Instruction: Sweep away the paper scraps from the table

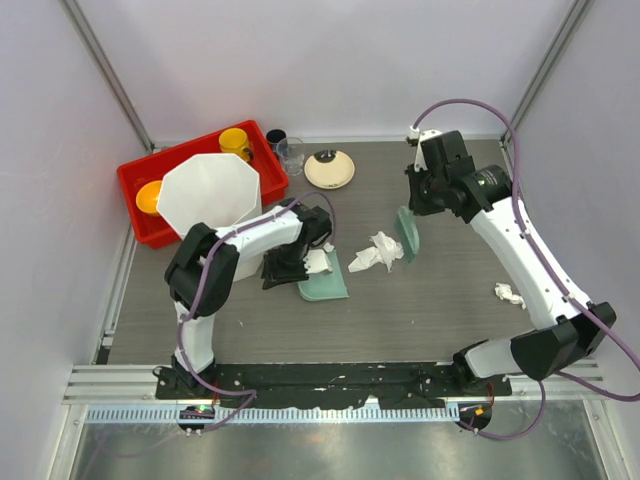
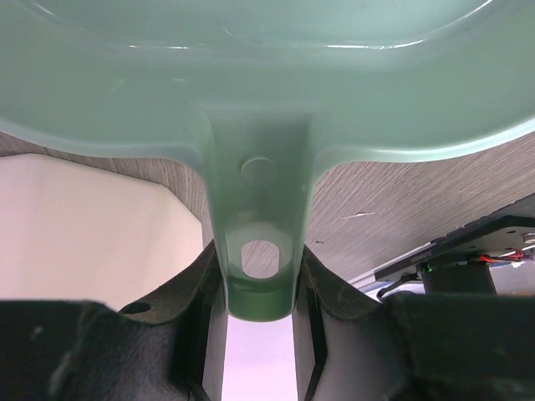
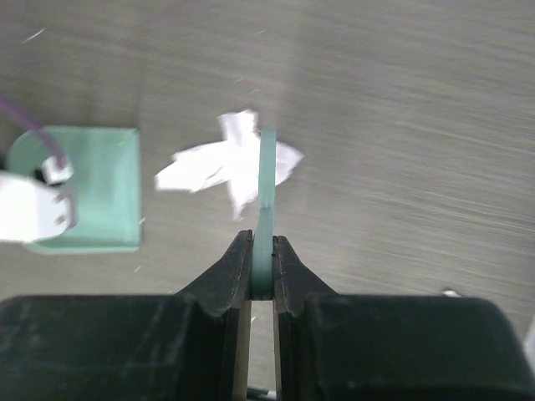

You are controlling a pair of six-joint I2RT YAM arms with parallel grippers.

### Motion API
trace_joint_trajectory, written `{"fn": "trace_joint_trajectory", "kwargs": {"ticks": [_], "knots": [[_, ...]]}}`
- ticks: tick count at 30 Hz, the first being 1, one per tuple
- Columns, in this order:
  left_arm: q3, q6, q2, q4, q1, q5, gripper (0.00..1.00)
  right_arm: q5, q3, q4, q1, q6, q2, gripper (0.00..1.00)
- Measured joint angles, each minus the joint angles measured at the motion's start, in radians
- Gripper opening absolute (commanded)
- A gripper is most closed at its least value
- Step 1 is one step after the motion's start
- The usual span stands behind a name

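The crumpled paper scrap (image 1: 376, 253) is short of the dustpan's open edge (image 1: 341, 277). Next, my right gripper sweeps it in as my left gripper brings the dustpan closer.
On the grey wood-grain table (image 1: 450, 300), my left gripper (image 1: 290, 262) is shut on the handle (image 2: 261, 276) of a pale green dustpan (image 1: 325, 282). The dustpan lies flat. My right gripper (image 1: 415, 205) is shut on a thin green scraper (image 1: 407, 232) that stands on edge. In the right wrist view the scraper's blade (image 3: 267, 180) is held above a crumpled paper scrap (image 3: 219, 164), which lies mid-table (image 1: 378, 252) between scraper and dustpan (image 3: 84, 188). A further scrap (image 1: 509, 294) lies beside the right arm.
A red tray (image 1: 135, 180) at the back left stands behind a white octagonal bin (image 1: 210, 200) and holds yellow cups (image 1: 235, 140). To the right of it stand a black cup (image 1: 276, 137) and a clear glass (image 1: 291, 155). A round cream plate (image 1: 329, 169) sits at the back centre.
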Motion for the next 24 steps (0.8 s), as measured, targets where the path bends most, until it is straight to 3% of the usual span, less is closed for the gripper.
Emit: {"fn": "trace_joint_trajectory", "kwargs": {"ticks": [6,10,15,24], "knots": [[0.030,0.000,0.021,-0.001,0.000,0.000,0.00,0.288,-0.076,0.106,-0.006,-0.016,-0.028,0.01],[0.057,0.000,0.051,-0.001,0.000,0.000,0.00,0.364,-0.167,0.182,-0.016,-0.042,0.048,0.01],[0.107,0.000,0.105,-0.002,0.000,0.000,0.00,0.301,-0.308,0.344,-0.011,-0.086,0.115,0.01],[0.238,0.000,0.205,-0.004,0.000,0.010,0.00,0.130,-0.402,0.492,0.065,-0.103,0.013,0.01]]}}
